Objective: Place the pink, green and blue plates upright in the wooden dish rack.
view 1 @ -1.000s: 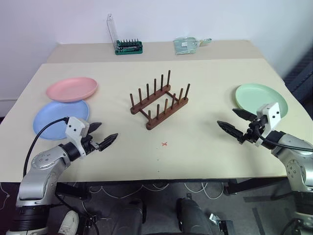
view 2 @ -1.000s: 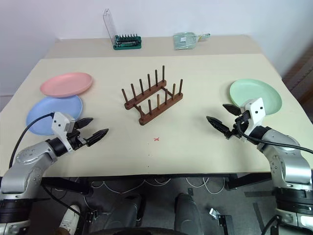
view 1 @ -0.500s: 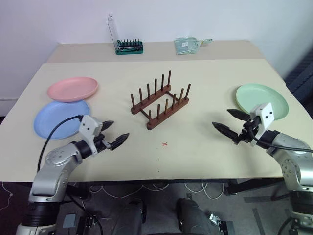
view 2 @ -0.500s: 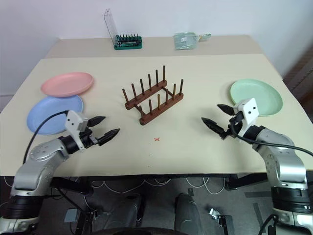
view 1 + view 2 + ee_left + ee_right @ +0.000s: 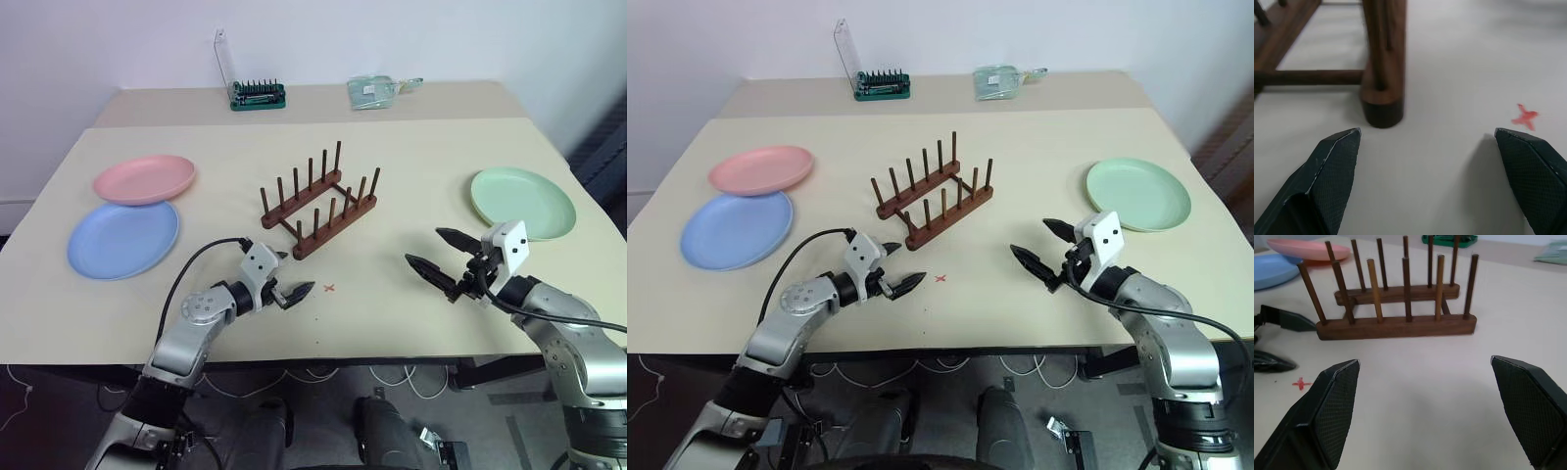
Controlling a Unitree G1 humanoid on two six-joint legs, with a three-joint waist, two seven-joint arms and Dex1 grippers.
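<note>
The wooden dish rack (image 5: 318, 206) sits at an angle to the table's near edge. Next, my left gripper straightens it from the rack's near end (image 5: 300, 251) before getting a plate.
The wooden dish rack (image 5: 318, 201) stands empty at the table's middle. On the left lie the pink plate (image 5: 144, 178) and, nearer to me, the blue plate (image 5: 122, 238); the green plate (image 5: 521, 203) lies flat on the right. My left gripper (image 5: 294, 274) is open and low over the table, just in front of the rack's near end (image 5: 1382, 58), holding nothing. My right gripper (image 5: 423, 247) is open and empty between the rack and the green plate, pointing at the rack (image 5: 1396, 325).
A red cross (image 5: 329, 288) is marked on the table beside my left gripper. A green-based tool holder with a clear lid (image 5: 258, 93) and a pale packet (image 5: 377, 90) sit at the far edge. The near table edge runs just below both arms.
My left gripper has swung right, from beside the blue plate to the rack's near end. My right gripper has drifted a little left, away from the green plate. Both stay open.
</note>
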